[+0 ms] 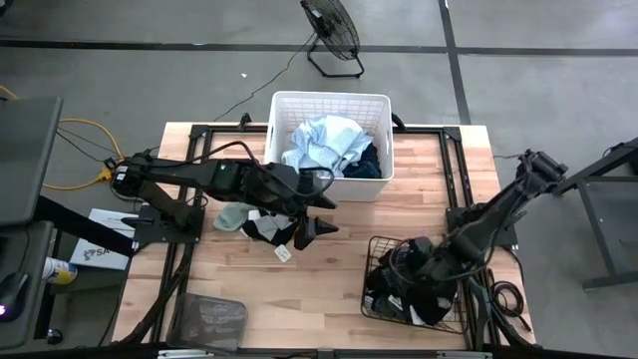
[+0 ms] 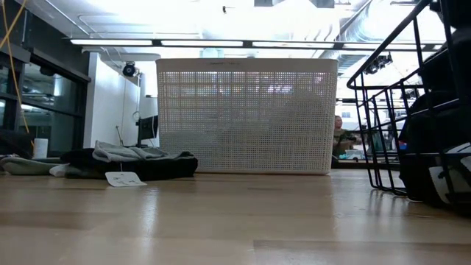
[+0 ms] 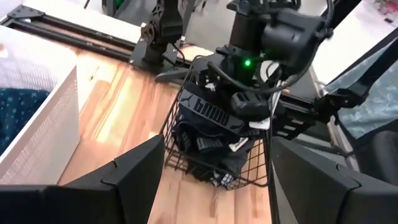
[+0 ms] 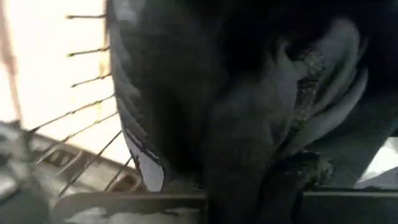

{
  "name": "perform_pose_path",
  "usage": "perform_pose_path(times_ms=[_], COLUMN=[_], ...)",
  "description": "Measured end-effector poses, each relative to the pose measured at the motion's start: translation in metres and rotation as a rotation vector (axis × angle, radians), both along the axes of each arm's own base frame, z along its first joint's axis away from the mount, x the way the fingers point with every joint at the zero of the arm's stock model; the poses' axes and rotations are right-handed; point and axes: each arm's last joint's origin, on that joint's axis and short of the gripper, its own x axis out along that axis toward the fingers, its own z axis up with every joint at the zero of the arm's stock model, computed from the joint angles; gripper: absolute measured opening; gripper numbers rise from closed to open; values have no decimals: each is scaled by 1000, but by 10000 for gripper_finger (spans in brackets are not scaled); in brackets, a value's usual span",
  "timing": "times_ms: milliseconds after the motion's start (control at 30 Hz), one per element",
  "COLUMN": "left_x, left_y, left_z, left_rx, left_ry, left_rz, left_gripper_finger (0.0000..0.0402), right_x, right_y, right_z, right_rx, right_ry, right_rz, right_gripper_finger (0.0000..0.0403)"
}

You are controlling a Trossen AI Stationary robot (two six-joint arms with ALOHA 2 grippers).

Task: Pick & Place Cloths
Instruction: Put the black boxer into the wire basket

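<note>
I hold the black cloth in my right gripper [image 1: 427, 299], hanging inside the rim of the wire basket [image 1: 381, 287], so I should continue lowering until it settles there, then release.
A pile of cloths [image 1: 261, 223], sage green, black and white-grey, lies on the table left of centre; the low view shows it flat on the wood [image 2: 129, 163]. My left gripper [image 1: 321, 217] hovers open beside and above it, with nothing between its fingers [image 3: 216, 142]. A light blue cloth [image 1: 324, 145] and a dark navy one [image 1: 367, 160] lie in the white basket [image 1: 329, 100]. Black cloths [image 3: 205, 124] fill the black wire basket [image 1: 374, 289]. My right gripper [image 1: 424, 267] points down into that basket, shut. My right gripper reaches from above into the wire basket, close to the black cloths [image 4: 236, 124]. The cloth and the gripper's own body hide its fingertips, so I cannot tell whether it touches them.
The white basket stands at the table's far edge, the wire basket at the near right. A dark mesh object [image 1: 214, 319] lies at the near left corner. Bare wood [image 1: 329, 289] lies between the pile and the wire basket. A floor fan [image 1: 331, 30] stands beyond the table.
</note>
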Motion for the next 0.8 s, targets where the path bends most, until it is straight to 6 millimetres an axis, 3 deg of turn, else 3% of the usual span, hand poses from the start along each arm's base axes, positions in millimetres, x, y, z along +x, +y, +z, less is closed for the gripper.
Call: perform_pose_path(times_ms=[433, 800], left_x=[-12, -16], left_y=[2, 3], left_z=[-9, -7], left_rx=[62, 85], left_ry=[136, 140], left_rz=[-23, -40], left_gripper_finger=[290, 290], right_x=[28, 51], right_y=[18, 6], right_z=[-59, -80], right_rx=[-99, -103], right_ry=[194, 229], right_rz=[-188, -139], right_gripper_finger=[10, 12])
